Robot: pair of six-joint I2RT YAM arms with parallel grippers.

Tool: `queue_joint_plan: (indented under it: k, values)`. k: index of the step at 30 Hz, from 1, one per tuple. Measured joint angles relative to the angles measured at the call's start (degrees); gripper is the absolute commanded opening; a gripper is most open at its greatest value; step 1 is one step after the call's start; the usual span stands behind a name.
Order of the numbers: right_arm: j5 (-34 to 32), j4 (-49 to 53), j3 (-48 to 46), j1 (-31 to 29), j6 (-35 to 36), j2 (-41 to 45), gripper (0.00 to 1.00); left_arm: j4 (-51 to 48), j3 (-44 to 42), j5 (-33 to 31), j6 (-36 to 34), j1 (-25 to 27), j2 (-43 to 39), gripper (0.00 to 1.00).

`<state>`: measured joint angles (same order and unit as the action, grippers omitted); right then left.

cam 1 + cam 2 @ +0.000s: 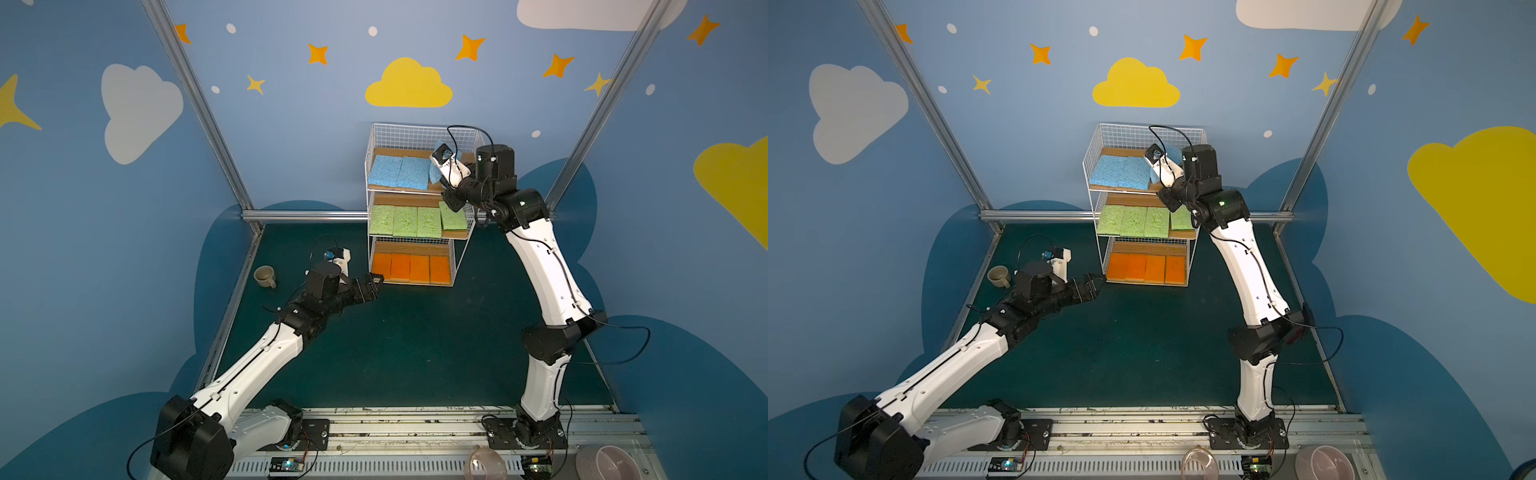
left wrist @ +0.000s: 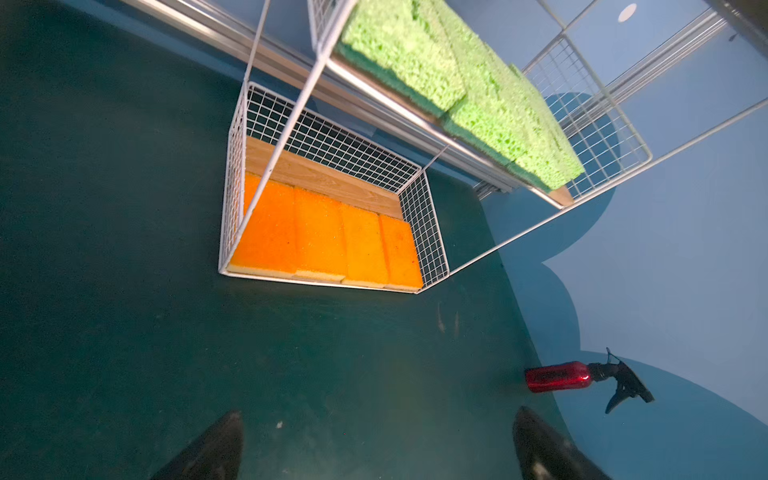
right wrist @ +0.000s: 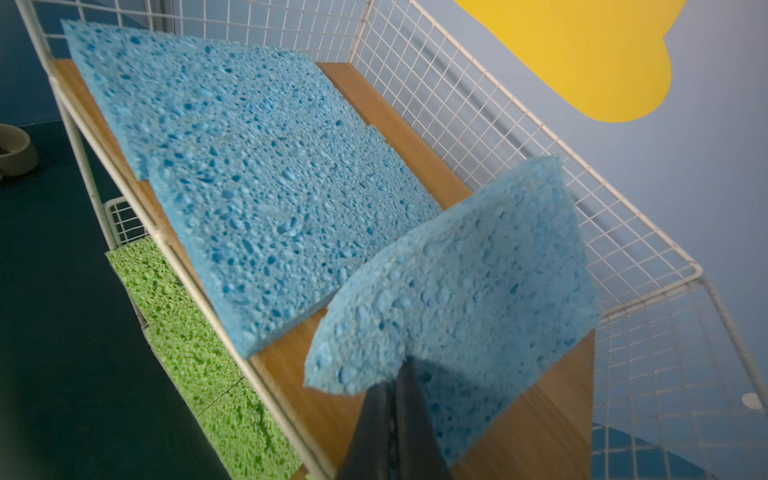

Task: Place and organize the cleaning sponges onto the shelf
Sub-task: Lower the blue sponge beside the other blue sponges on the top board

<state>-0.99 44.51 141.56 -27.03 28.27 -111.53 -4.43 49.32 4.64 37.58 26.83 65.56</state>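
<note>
The blue sponge (image 3: 472,280) is tilted above the top board in my right gripper. Next, I set it down flat onto the board, then grip the sponge's front edge.
The shelf (image 1: 415,129) (image 1: 1133,129) stands at the back of the dark green floor. Two light blue cleaning sponges (image 1: 399,172) (image 3: 249,166) lie flat on its top board. Green sponges (image 1: 405,220) (image 2: 457,83) fill the middle tier and orange ones (image 1: 409,268) (image 2: 324,241) the bottom. My right gripper (image 3: 399,374) is shut on a third blue sponge (image 3: 478,282) (image 1: 1173,151), held tilted above the bare right end of the top board. My left gripper (image 1: 376,278) (image 2: 379,413) is open and empty, low by the bottom tier's front left corner.
A beige cup (image 1: 264,276) lies on the floor left of the left arm. A red spray bottle (image 2: 559,376) shows in the left wrist view by the right wall. Two bowls (image 1: 606,461) (image 1: 486,463) sit at the front rail.
</note>
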Motion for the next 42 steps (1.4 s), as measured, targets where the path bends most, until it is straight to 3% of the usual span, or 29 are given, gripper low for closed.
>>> queue_joint_plan:
  k: [5, 9, 14, 20, 24, 34, 42]
  values:
    - [-0.5, 0.1, 0.1, 0.6, -0.5, -0.1, 0.0, 0.7, 0.0, -0.4, 0.0, 0.3, 0.0, 1.0]
    - [-0.6, 0.1, 0.1, 0.7, -0.9, -0.1, 0.14, 0.8, 0.0, -0.6, 0.0, 0.3, 0.0, 1.0]
    - [-1.3, 0.5, 0.1, 0.7, -1.3, -0.1, 0.41, 0.8, 0.0, -0.6, 0.0, 0.3, 0.0, 1.0]
    - [-1.5, 0.3, -0.2, 0.7, -1.3, -0.1, 0.45, 0.9, 0.0, -0.8, 0.0, 0.4, 0.2, 1.0]
    - [-1.5, -0.1, -0.4, 0.7, -1.2, -0.1, 0.41, 0.9, 0.1, -0.8, 0.0, 0.6, 0.6, 1.0]
    - [-1.6, 0.0, -0.9, 0.7, -1.3, -0.1, 0.02, 0.8, 0.1, -0.8, 0.0, 0.6, 1.1, 1.0]
    - [-1.5, -0.6, -1.8, 0.7, -1.5, 0.1, 0.0, 0.8, 0.1, -1.5, 0.0, 1.0, 1.1, 1.0]
